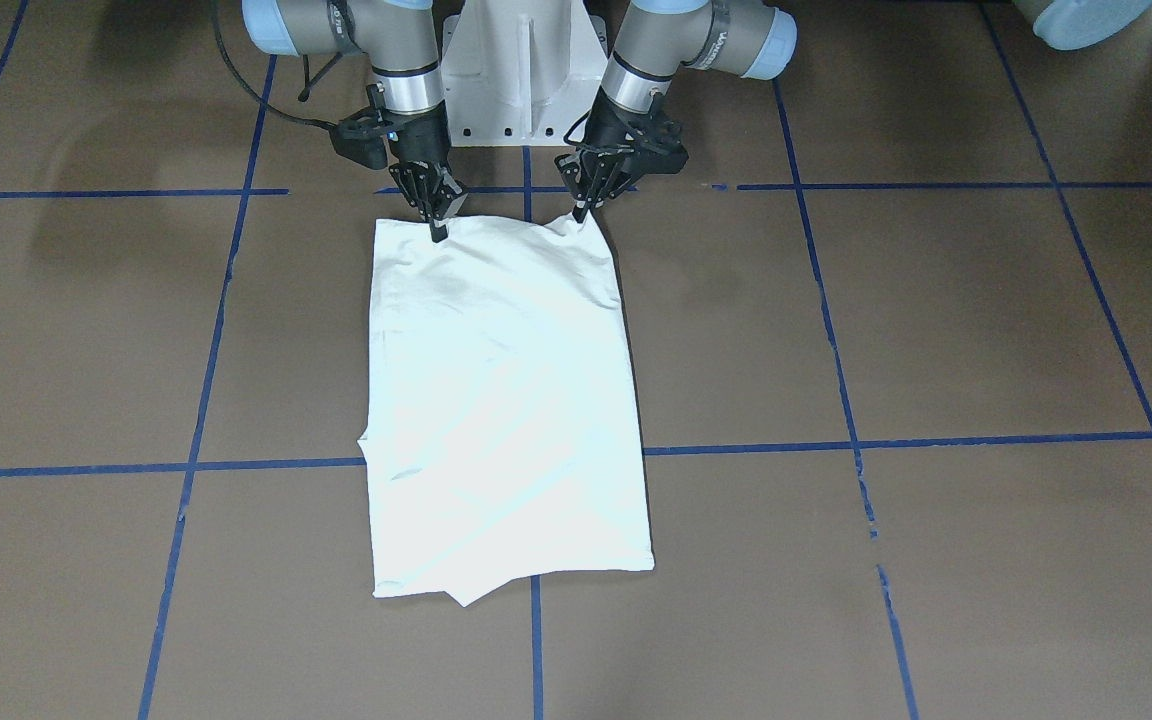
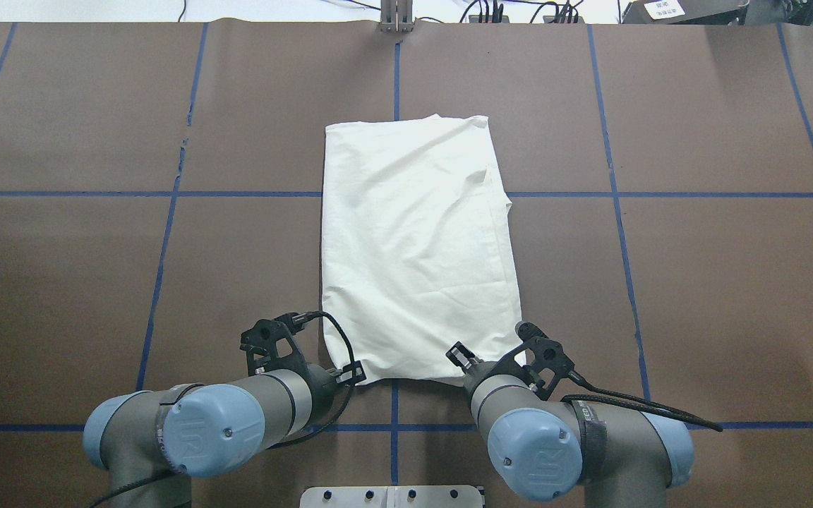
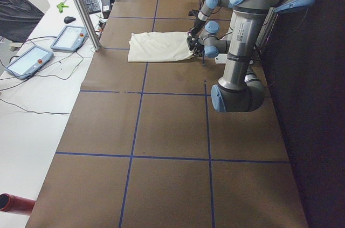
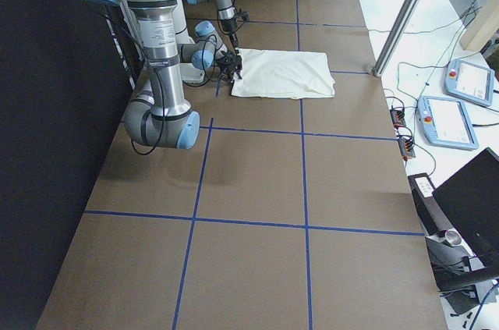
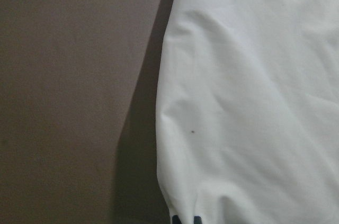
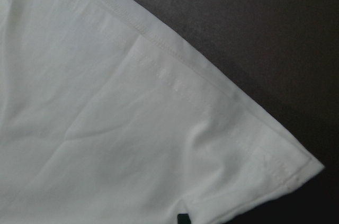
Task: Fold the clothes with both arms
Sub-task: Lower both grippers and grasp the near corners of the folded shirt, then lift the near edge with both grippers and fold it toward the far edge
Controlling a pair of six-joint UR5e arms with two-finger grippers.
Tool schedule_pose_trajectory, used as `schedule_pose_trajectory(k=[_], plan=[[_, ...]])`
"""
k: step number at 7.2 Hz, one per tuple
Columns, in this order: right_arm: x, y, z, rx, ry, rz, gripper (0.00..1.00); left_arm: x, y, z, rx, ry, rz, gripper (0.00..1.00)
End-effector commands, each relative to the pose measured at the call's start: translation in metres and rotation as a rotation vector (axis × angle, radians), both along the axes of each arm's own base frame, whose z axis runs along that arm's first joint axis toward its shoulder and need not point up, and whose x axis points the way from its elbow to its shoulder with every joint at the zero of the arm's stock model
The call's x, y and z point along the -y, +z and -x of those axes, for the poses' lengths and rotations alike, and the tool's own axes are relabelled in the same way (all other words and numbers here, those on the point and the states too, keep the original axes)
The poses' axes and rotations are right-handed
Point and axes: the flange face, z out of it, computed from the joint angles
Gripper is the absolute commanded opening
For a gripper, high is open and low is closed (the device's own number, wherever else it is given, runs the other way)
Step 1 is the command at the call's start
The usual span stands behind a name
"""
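The shirt's far hem (image 1: 578, 571) is well past the blue line. My right gripper and left gripper should pull the shirt back toward the pedestal (image 1: 524, 114) before they fold it.
The clothes are one white shirt (image 1: 506, 400), folded into a long rectangle with its plain side up, lying mid-table (image 2: 413, 240). My left gripper (image 1: 581, 212) is shut on the shirt's near corner on my left side (image 2: 350, 374), and the cloth rises slightly to it. My right gripper (image 1: 436, 232) is shut on the other near corner (image 2: 459, 354). The left wrist view shows the shirt's side edge (image 5: 249, 102) lifted over a shadow. In the right wrist view a hemmed corner (image 6: 106, 128) hangs above the table. No print or lettering shows.
The brown table (image 1: 936, 320) carries a grid of blue tape lines. The white pedestal base (image 1: 521, 70) stands just behind the grippers. Beyond the table's far edge, a metal post (image 3: 81, 7) and control pendants (image 4: 465, 80) sit on a side bench.
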Motion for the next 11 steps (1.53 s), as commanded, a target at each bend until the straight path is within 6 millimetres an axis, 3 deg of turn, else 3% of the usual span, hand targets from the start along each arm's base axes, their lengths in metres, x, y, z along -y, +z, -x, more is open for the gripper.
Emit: schedule_pose_trajectory(k=[1,2,3,4,5,6,7,8,10,11], plan=[[0.004,-0.006,-0.004,0.01,0.01,-0.006,0.0,0.001,-0.015,0.012,-0.025,0.001,-0.009,0.0],[0.004,-0.037,-0.033,0.074,0.012,-0.014,0.0,-0.001,-0.049,0.051,-0.035,0.015,-0.04,0.0],[-0.006,-0.073,-0.074,0.05,0.001,-0.01,0.0,-0.009,-0.082,0.089,-0.029,0.027,-0.035,0.0],[-0.039,-0.111,-0.122,0.044,-0.057,-0.005,0.0,-0.018,-0.105,0.126,-0.032,0.044,-0.018,0.0],[-0.053,-0.127,-0.144,0.064,-0.082,-0.006,0.0,-0.023,-0.118,0.152,-0.038,0.045,-0.013,0.0],[-0.054,-0.124,-0.137,0.049,-0.092,-0.008,0.0,-0.028,-0.12,0.154,-0.029,0.07,-0.002,0.0],[-0.044,-0.119,-0.114,0.007,-0.081,-0.022,0.0,-0.025,-0.113,0.143,-0.002,0.075,-0.009,0.0],[-0.018,-0.12,-0.101,-0.035,-0.067,-0.055,0.0,-0.004,-0.112,0.139,0.02,0.045,-0.027,0.0],[0.026,-0.116,-0.101,-0.088,-0.019,-0.079,0.0,0.063,-0.113,0.121,0.088,0.005,-0.076,0.0],[0.052,-0.112,-0.082,-0.118,0.003,-0.08,0.0,0.09,-0.114,0.115,0.12,-0.004,-0.104,0.0]])
